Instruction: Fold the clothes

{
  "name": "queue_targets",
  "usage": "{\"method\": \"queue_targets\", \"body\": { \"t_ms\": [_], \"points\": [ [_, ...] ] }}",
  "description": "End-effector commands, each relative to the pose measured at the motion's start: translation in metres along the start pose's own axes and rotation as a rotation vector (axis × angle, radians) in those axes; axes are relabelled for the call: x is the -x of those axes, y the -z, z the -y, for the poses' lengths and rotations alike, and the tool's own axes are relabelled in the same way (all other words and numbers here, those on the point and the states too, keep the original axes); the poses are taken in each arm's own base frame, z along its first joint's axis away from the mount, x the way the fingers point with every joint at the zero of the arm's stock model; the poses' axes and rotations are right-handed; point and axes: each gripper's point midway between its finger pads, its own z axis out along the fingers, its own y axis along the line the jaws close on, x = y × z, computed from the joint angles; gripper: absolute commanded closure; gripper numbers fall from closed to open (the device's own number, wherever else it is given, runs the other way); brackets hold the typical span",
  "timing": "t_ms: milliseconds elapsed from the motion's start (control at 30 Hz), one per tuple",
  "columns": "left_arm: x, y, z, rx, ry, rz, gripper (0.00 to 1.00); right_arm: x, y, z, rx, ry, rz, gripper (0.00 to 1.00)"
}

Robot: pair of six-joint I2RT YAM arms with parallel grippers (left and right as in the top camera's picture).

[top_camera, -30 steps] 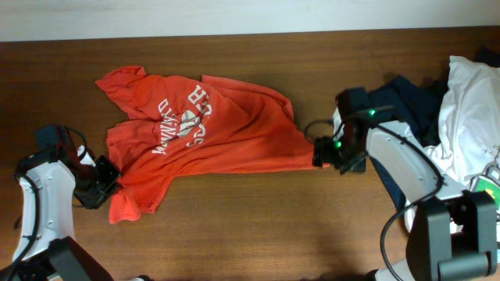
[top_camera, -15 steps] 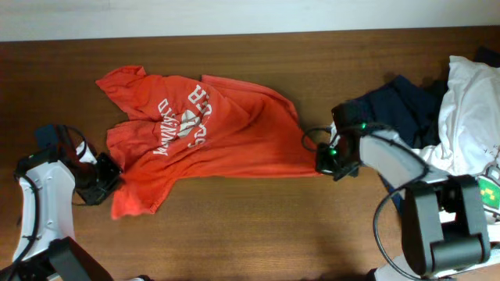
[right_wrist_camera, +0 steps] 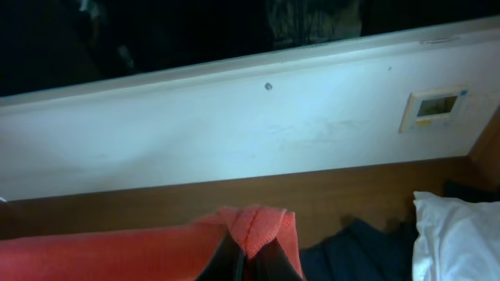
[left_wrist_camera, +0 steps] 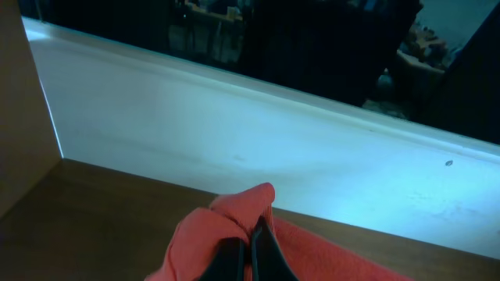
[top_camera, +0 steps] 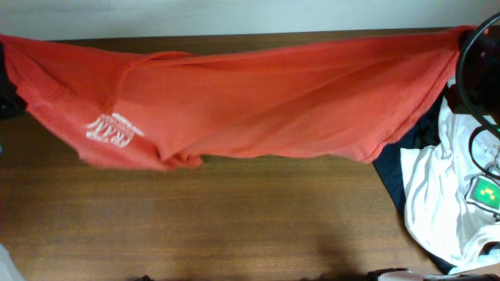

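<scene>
Next, I pull both my grippers back and down over the brown table to spread the T-shirt flat, because it hangs with its held edge near the wall.
The orange-red T-shirt hangs in the air above the table, stretched wide from left to right across the overhead view. White lettering shows on its lower left part. My left gripper is shut on a bunched edge of the shirt at the left end. My right gripper is shut on a folded hem of the shirt at the right end. In the overhead view both arms are mostly cut off by the frame's edges.
A dark navy garment and a white garment with a green patch lie piled at the table's right end. The brown table shows below the hanging shirt. A pale wall runs along the back.
The right gripper closed on the shirt's right edge. Both arms then lifted the shirt off the table and pulled it out wide, close under the overhead camera.
</scene>
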Motion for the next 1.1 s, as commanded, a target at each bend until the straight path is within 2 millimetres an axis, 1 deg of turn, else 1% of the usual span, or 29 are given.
{"method": "queue_targets", "body": {
  "t_ms": [0,67,100,133,167,233,267,300,333,367,400,433,467,500,533,567,600,633,667,700,733,767,800,833,867,900,933,967,1067],
  "points": [
    [-0.006,-0.029,-0.016,0.018,-0.002,-0.047,1.0,-0.012,-0.043,0.013,-0.076,0.017,-0.085,0.96],
    [-0.024,-0.075,-0.035,0.013,0.034,-0.133,1.0,-0.029,-0.087,0.016,-0.092,0.02,-0.177,0.96],
    [-0.033,-0.095,-0.039,0.003,0.045,-0.169,1.0,-0.04,-0.121,0.018,-0.1,0.022,-0.225,0.96],
    [-0.051,-0.146,-0.044,-0.047,0.057,-0.226,1.0,-0.052,-0.162,0.019,-0.107,0.024,-0.268,0.96],
    [-0.059,-0.18,-0.043,-0.076,0.046,-0.232,1.0,-0.06,-0.193,0.021,-0.111,0.024,-0.287,0.96],
    [-0.063,-0.239,-0.03,-0.145,-0.002,-0.174,1.0,-0.06,-0.24,0.021,-0.105,0.018,-0.248,0.96],
    [-0.057,-0.255,-0.027,-0.164,-0.023,-0.125,1.0,-0.045,-0.251,0.021,-0.104,-0.041,-0.178,0.96],
    [-0.035,-0.265,-0.025,-0.18,-0.059,-0.019,1.0,-0.018,-0.252,0.021,-0.094,-0.134,-0.068,0.96],
    [-0.005,-0.264,-0.027,-0.153,-0.061,0.102,1.0,0.012,-0.243,0.028,-0.089,-0.187,0.042,0.96],
    [0.027,-0.252,-0.023,-0.163,-0.055,0.212,1.0,0.038,-0.23,0.032,-0.071,-0.194,0.131,0.96],
    [0.065,-0.232,-0.017,-0.185,-0.054,0.336,1.0,0.056,-0.214,0.037,-0.073,-0.192,0.191,0.96],
    [0.084,-0.218,-0.013,-0.195,-0.066,0.4,1.0,0.068,-0.196,0.047,-0.089,-0.187,0.228,0.96],
    [0.1,-0.202,-0.004,-0.215,-0.086,0.441,1.0,0.068,-0.189,0.052,-0.105,-0.165,0.224,0.96],
    [0.096,-0.198,0.005,-0.257,-0.089,0.403,1.0,0.061,-0.186,0.057,-0.125,-0.141,0.19,0.96],
    [0.071,-0.201,0.011,-0.298,-0.058,0.273,1.0,0.034,-0.188,0.064,-0.16,-0.117,0.082,0.96],
    [0.016,-0.211,0.003,-0.281,0.04,0.032,1.0,-0.003,-0.192,0.07,-0.191,-0.08,-0.068,0.96],
    [-0.049,-0.214,-0.008,-0.23,0.097,-0.22,1.0,-0.043,-0.195,0.076,-0.218,-0.077,-0.229,0.96],
    [-0.114,-0.212,-0.017,-0.18,0.128,-0.465,1.0,-0.091,-0.197,0.083,-0.247,-0.07,-0.422,0.96],
    [-0.16,-0.208,-0.025,-0.118,0.145,-0.645,1.0,-0.131,-0.199,0.088,-0.268,-0.068,-0.582,0.96],
    [-0.219,-0.202,-0.038,-0.037,0.135,-0.881,1.0,-0.178,-0.2,0.095,-0.294,-0.072,-0.772,0.96],
    [-0.26,-0.196,-0.044,0.006,0.152,-1.055,1.0,-0.206,-0.201,0.099,-0.308,-0.075,-0.876,0.96],
    [-0.292,-0.202,-0.045,-0.003,0.153,-1.158,1.0,-0.239,-0.201,0.103,-0.321,-0.079,-0.991,0.96],
    [-0.311,-0.201,-0.044,0.005,0.159,-1.221,1.0,-0.261,-0.199,0.104,-0.323,-0.086,-1.067,0.96],
    [-0.345,-0.192,-0.048,0.028,0.181,-1.344,1.0,-0.3,-0.191,0.106,-0.329,-0.098,-1.204,0.96],
    [-0.367,-0.182,-0.053,0.048,0.194,-1.425,1.0,-0.322,-0.185,0.108,-0.34,-0.1,-1.282,0.96],
    [-0.383,-0.174,-0.06,0.083,0.19,-1.485,1.0,-0.341,-0.178,0.111,-0.349,-0.102,-1.349,0.96],
    [-0.406,-0.157,-0.072,0.14,0.177,-1.583,1.0,-0.368,-0.168,0.113,-0.359,-0.106,-1.437,0.96],
    [-0.424,-0.143,-0.075,0.158,0.19,-1.657,1.0,-0.388,-0.161,0.111,-0.352,-0.122,-1.5,0.96],
    [-0.457,-0.117,-0.08,0.182,0.217,-1.779,1.0,-0.43,-0.142,0.109,-0.345,-0.157,-1.611,0.96]
  ]
}}
